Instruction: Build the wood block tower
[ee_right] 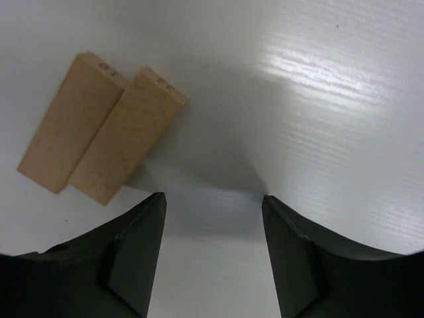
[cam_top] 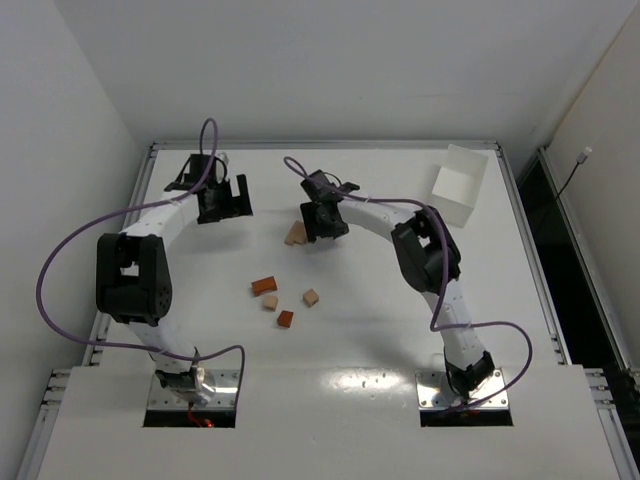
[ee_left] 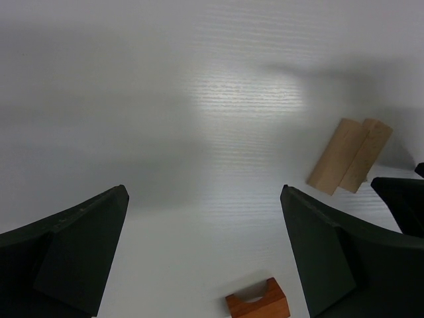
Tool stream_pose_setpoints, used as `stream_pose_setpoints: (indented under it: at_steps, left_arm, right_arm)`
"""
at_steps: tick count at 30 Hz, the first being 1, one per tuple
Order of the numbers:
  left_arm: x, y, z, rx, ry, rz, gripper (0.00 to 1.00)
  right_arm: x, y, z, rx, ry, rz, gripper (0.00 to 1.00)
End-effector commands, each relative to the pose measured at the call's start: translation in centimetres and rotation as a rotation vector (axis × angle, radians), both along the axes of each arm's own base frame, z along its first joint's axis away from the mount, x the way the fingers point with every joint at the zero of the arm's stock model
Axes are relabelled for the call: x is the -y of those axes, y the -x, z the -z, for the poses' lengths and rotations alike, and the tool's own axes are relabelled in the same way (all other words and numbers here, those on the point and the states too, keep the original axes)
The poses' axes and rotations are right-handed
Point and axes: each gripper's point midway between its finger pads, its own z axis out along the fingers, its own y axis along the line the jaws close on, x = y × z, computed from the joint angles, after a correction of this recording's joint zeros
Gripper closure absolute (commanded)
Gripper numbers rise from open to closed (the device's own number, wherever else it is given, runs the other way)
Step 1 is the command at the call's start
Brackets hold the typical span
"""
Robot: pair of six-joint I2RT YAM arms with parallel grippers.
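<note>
My right gripper should back away, because the pale tan bars (cam_top: 296, 233) lie at a slant and it is beside only one of them. My left gripper should gently push the other bar's outer side (cam_top: 287, 236).
Two pale tan bars (cam_top: 296, 234) lie flat side by side on the white table; they also show in the right wrist view (ee_right: 99, 129) and the left wrist view (ee_left: 349, 156). My right gripper (cam_top: 328, 230) is open and empty just right of them (ee_right: 212, 199). My left gripper (cam_top: 228, 208) is open and empty further left (ee_left: 205, 192). A reddish arch block (ee_left: 258, 302) lies below it. Loose blocks lie nearer the arm bases: a reddish bar (cam_top: 264, 285), a tan cube (cam_top: 270, 302), a reddish cube (cam_top: 286, 319) and another tan cube (cam_top: 311, 297). No stacked tower is in view.
A white rectangular box (cam_top: 460, 185) stands at the far right of the table. Purple cables loop off both arms. Walls close in on the left and right table edges.
</note>
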Motion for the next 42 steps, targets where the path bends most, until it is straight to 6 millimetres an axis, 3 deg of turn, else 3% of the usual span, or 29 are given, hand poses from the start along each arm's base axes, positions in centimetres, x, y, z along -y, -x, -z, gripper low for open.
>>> stream_pose_setpoints:
  at_steps: [1, 2, 4, 5, 6, 8, 10, 14, 15, 17, 18, 19, 20, 24, 32, 42]
  left_arm:
    - [-0.3, 1.0, -0.3, 0.015, 0.012, -0.013, 0.00]
    - [-0.3, 0.8, -0.5, 0.024, 0.012, -0.013, 0.00]
    - [-0.5, 1.7, -0.6, 0.032, 0.005, -0.018, 0.00]
    - [-0.7, 1.8, -0.8, 0.045, -0.001, -0.024, 0.00]
    - [-0.7, 2.7, -0.1, 0.027, -0.002, -0.024, 0.00]
    - [-0.7, 3.1, -0.9, 0.062, 0.006, -0.031, 0.00]
    - [-0.2, 4.6, 0.3, 0.042, 0.036, -0.017, 0.00]
    - [1.6, 4.4, 1.0, 0.049, 0.075, 0.028, 0.08]
    - [1.9, 4.2, 2.2, 0.010, 0.066, 0.046, 0.12]
    - [3.2, 2.8, 2.0, 0.000, 0.052, 0.078, 0.18]
    - [3.4, 2.8, 2.7, -0.034, 0.034, 0.090, 0.29]
    - [3.8, 2.6, 4.3, -0.082, 0.030, 0.098, 0.33]
    - [4.4, 1.6, 3.8, -0.063, 0.022, 0.107, 0.36]
    - [6.5, 0.5, 4.8, -0.099, -0.003, 0.145, 0.45]
    - [10.7, 1.1, 7.2, -0.151, -0.080, 0.228, 0.46]
    - [11.9, 1.0, 9.0, -0.188, -0.122, 0.247, 0.46]
  right_arm:
    - [2.1, -1.0, -5.3, 0.100, -0.018, 0.047, 0.42]
    - [2.2, -0.9, -6.1, 0.115, -0.029, 0.048, 0.42]
    - [4.7, -0.4, -6.9, 0.121, -0.004, 0.063, 0.42]
    - [5.2, -0.5, -9.6, 0.170, -0.037, 0.075, 0.43]
    - [6.3, -0.5, -10.3, 0.183, -0.047, 0.078, 0.43]
    - [7.5, 0.9, -10.6, 0.181, -0.040, 0.054, 0.45]
    - [9.1, 2.1, -11.8, 0.214, -0.031, 0.050, 0.46]
    - [10.9, 3.6, -12.8, 0.272, -0.010, 0.046, 0.46]
    - [11.7, 3.7, -12.6, 0.278, 0.002, 0.054, 0.46]
    - [12.1, 3.9, -13.8, 0.307, 0.003, 0.050, 0.46]
    - [12.9, 3.9, -13.4, 0.302, 0.023, 0.059, 0.46]
    - [12.9, 3.9, -14.0, 0.315, 0.015, 0.060, 0.46]
    - [13.5, 3.7, -14.0, 0.319, 0.025, 0.077, 0.46]
    - [15.4, 3.3, -14.9, 0.345, 0.040, 0.115, 0.45]
    - [18.3, 3.2, -14.7, 0.337, 0.079, 0.183, 0.45]
    - [19.2, 2.7, -15.0, 0.341, 0.072, 0.207, 0.45]
